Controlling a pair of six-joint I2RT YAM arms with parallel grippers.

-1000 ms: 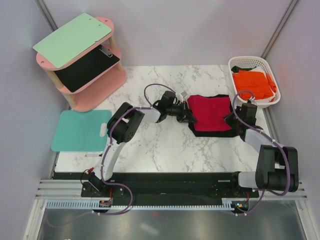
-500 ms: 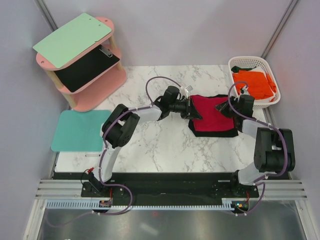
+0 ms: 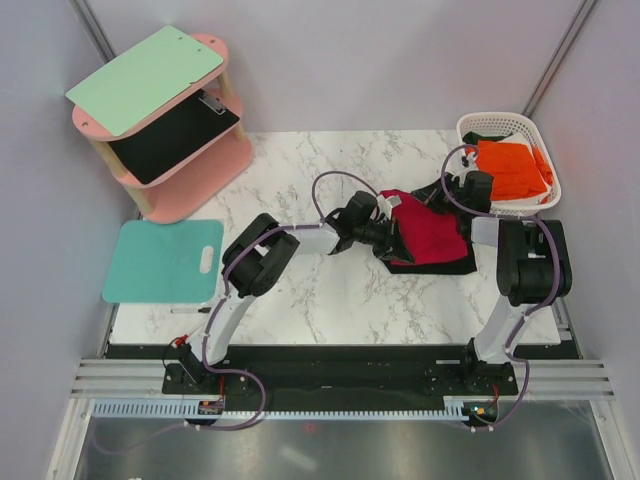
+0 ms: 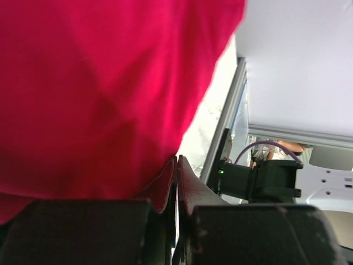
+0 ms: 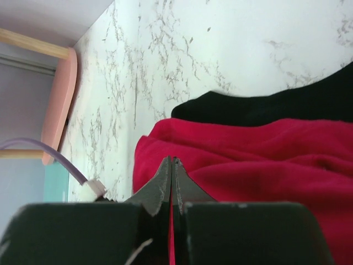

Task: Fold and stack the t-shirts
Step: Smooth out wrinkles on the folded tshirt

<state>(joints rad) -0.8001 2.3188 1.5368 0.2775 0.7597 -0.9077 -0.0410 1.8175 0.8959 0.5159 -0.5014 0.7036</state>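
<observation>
The red t-shirt's far edge (image 5: 270,132) is rumpled on top of the black t-shirt, so my left gripper should go to the far corner (image 3: 390,195) nearest the shelf and spread it out flat.
A crimson red t-shirt (image 3: 432,238) lies spread out on top of a black t-shirt (image 3: 440,266) at the right of the marble table. My left gripper (image 3: 393,228) is shut over the red shirt's left edge without holding it; in the left wrist view the red cloth (image 4: 99,83) lies beneath the shut gripper (image 4: 177,159). My right gripper (image 3: 452,196) is near the shirt's far left corner. In its wrist view the gripper (image 5: 171,160) is shut with red cloth (image 5: 265,160) lying beneath the fingers, and the black shirt (image 5: 265,107) lies beyond. An orange t-shirt (image 3: 510,168) sits in the white basket (image 3: 500,120).
A pink two-level shelf (image 3: 190,190) stands at the back left with a mint-green board (image 3: 145,78) on top and a black board (image 3: 172,135) below. A teal mat (image 3: 160,260) lies at the table's left edge. The right arm's base (image 4: 265,179) shows in the left wrist view.
The left gripper has moved right, with the red shirt's left edge staying about where it was. The right gripper has moved toward the back. The red shirt has stayed spread out.
</observation>
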